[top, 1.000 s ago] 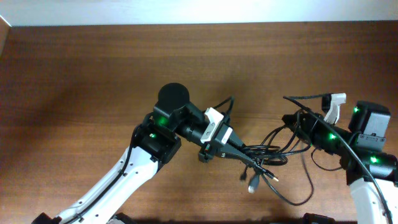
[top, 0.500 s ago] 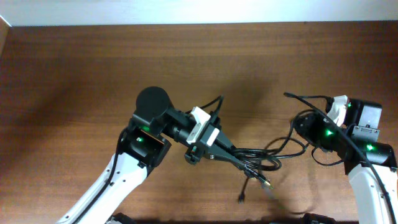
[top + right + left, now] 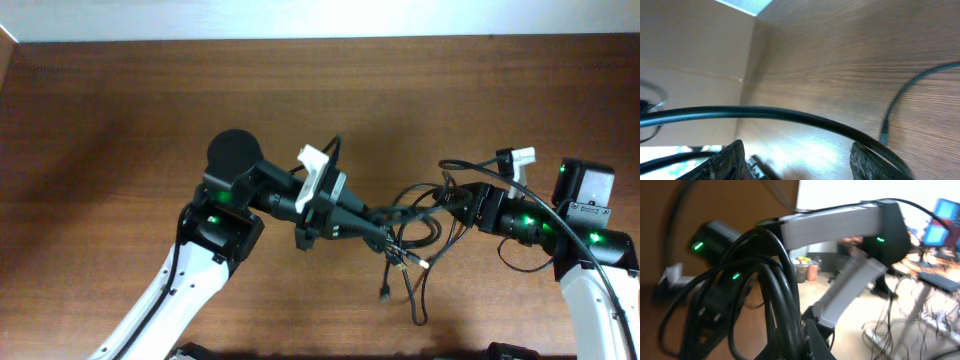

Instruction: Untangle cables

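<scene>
My gripper should expect the cables point(image 3: 786, 302) to stay curled in loose loops when I pull them apart, because the heap of cables arches in round loops point(image 3: 762, 231) above my left gripper.
The cables point(image 3: 412, 228) form a black tangle hanging between the two arms in the overhead view, with plug ends point(image 3: 424, 264) dangling below. My left gripper point(image 3: 362, 224) is shut on the left side of the bundle. In the left wrist view the thick bunch of cables point(image 3: 782, 290) runs up from the pinched left gripper point(image 3: 802, 341). My right gripper point(image 3: 452, 206) sits at the tangle's right edge. In the right wrist view my right gripper point(image 3: 797, 152) stands open, and one cable point(image 3: 790, 115) arcs across just beyond the fingertips point(image 3: 732, 155), unclamped. A second cable end point(image 3: 885, 134) lies on the wood.
The brown wooden table point(image 3: 120, 120) stretches around both arms, with its far edge against a white wall point(image 3: 320, 15). The thicker black wires point(image 3: 505, 160) fixed to the right arm loop above its wrist.
My right gripper has opened and let go of its cable, moving left toward the tangle. The left arm has pulled the bundle left and up. The loose loop has swung in under the tangle.
</scene>
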